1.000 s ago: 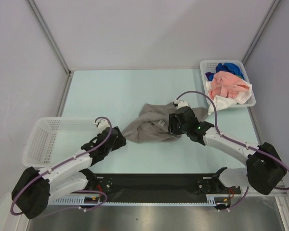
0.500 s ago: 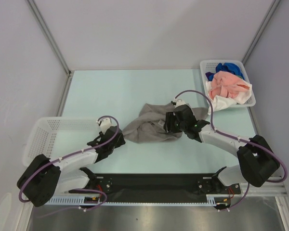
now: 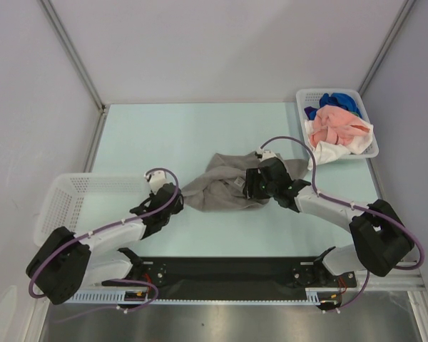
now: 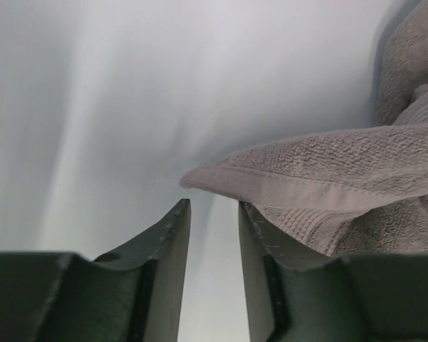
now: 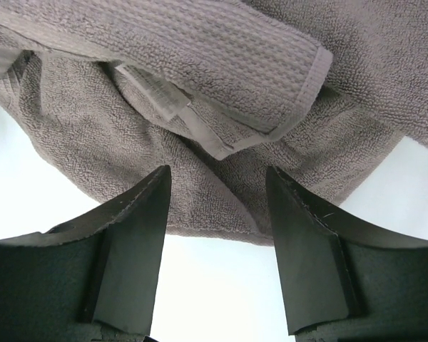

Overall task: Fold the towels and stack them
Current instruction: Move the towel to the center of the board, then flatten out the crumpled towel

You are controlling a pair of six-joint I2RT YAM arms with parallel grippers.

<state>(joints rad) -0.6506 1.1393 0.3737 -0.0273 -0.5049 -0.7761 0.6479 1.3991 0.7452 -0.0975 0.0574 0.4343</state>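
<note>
Next, my left gripper opens wider, moves in around the towel's corner (image 4: 232, 182) and closes before lifting, because the grey towel's hemmed corner (image 4: 208, 178) lies beyond its narrow fingers.
A crumpled grey towel (image 3: 222, 189) lies in the middle of the table. My left gripper (image 3: 172, 202) sits at its left corner. In the left wrist view, the left gripper (image 4: 212, 205) has a narrow gap between its jaws with nothing in it. The grey towel's hemmed corner (image 4: 221, 179) lies just past the tips and over the right finger (image 4: 253, 235). My right gripper (image 3: 252, 187) hovers over the towel's right part. In the right wrist view, the right gripper (image 5: 215, 174) is open, with the grey towel's folds (image 5: 221, 64) ahead and its near edge between the tips.
A white lattice basket (image 3: 372, 130) at the back right holds a pink towel (image 3: 335, 122), a blue towel (image 3: 335, 100) and a white towel (image 3: 331, 151). Another white lattice basket (image 3: 60, 214) stands at the left, beside the left arm.
The left gripper has moved forward to the towel's left corner, and its jaws have narrowed. The right gripper's jaws have stayed open over the towel.
</note>
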